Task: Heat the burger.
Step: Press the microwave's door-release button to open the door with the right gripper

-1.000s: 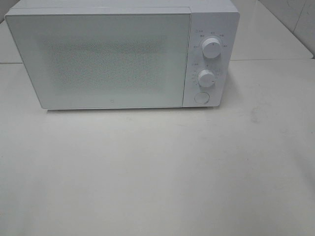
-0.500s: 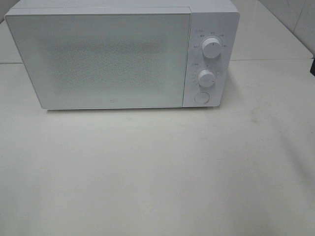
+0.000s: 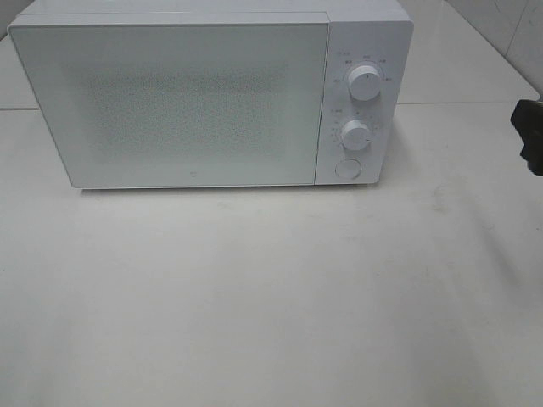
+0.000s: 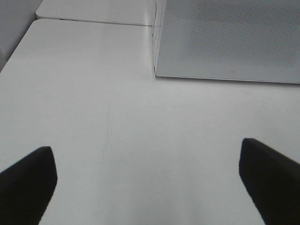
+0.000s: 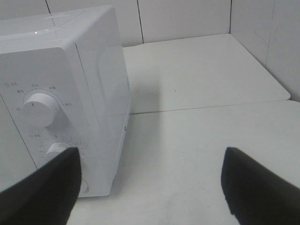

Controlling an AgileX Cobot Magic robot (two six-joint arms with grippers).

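The door is shut and the tabletop in front of the round button is clear, so my right gripper should keep going toward the button (image 3: 348, 169) and close its fingers in front of it.
The burger shows in no view. A white microwave (image 3: 195, 102) stands at the back of the table with its door (image 3: 170, 102) shut. Two round knobs (image 3: 364, 82) (image 3: 356, 134) and a round button (image 3: 346, 168) sit on its right panel. My left gripper (image 4: 147, 183) hangs open over bare tabletop, in front of the microwave's left front corner (image 4: 157, 72). My right gripper (image 5: 150, 187) is open, to the right of the microwave, level with the knob panel (image 5: 42, 108). A black part of the right arm (image 3: 529, 134) shows at the right edge of the exterior view.
The white table (image 3: 271, 297) stretches in front of the microwave. A tiled wall (image 5: 187, 18) rises behind it and on the right. A seam (image 3: 458, 103) runs across the tabletop beside the microwave.
A black part of my right arm has come into the exterior view from the right edge. The microwave has not moved.
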